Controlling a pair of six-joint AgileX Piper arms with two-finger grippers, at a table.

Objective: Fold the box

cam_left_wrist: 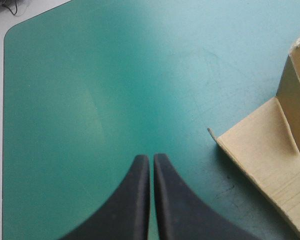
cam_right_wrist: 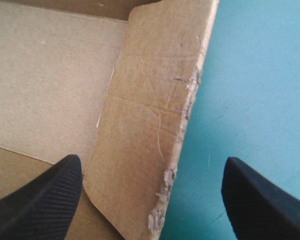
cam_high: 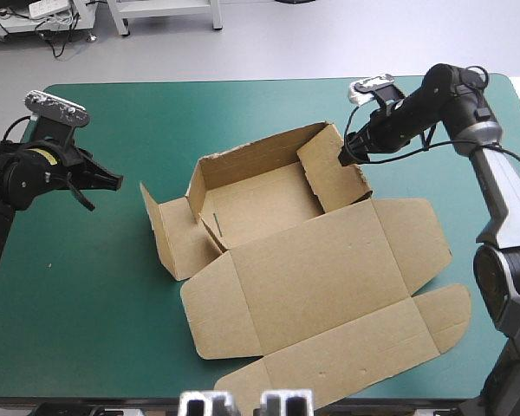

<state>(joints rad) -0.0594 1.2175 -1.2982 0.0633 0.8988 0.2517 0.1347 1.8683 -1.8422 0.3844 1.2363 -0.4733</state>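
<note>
I expect the lid [cam_high: 325, 265] to trail along, still spread open, when I lift the box by its flap, because the lid is joined to the box along a crease [cam_high: 299, 225].
The brown box [cam_high: 312, 260] lies mid-table as a half-raised tray, its back wall and right wall standing, its left wall folded out and its lid flat toward the front edge. My right gripper [cam_high: 347, 158] is open at the box's right wall flap [cam_high: 334, 178], which leans inward. In the right wrist view that flap [cam_right_wrist: 150, 110], torn along its edge, sits between the spread fingers of the right gripper [cam_right_wrist: 151, 165]. My left gripper [cam_high: 113, 180] is shut and hovers left of the box, holding nothing. In its own view the left gripper [cam_left_wrist: 151, 159] points at bare cover, the box's left flap [cam_left_wrist: 270, 155] off to one side.
The teal-green cover [cam_high: 87, 286] runs bare between the left gripper and the box. The lid's tuck flap [cam_high: 329, 373] reaches close to the table's front edge. A rounded table corner [cam_left_wrist: 12, 30] shows ahead of the left gripper.
</note>
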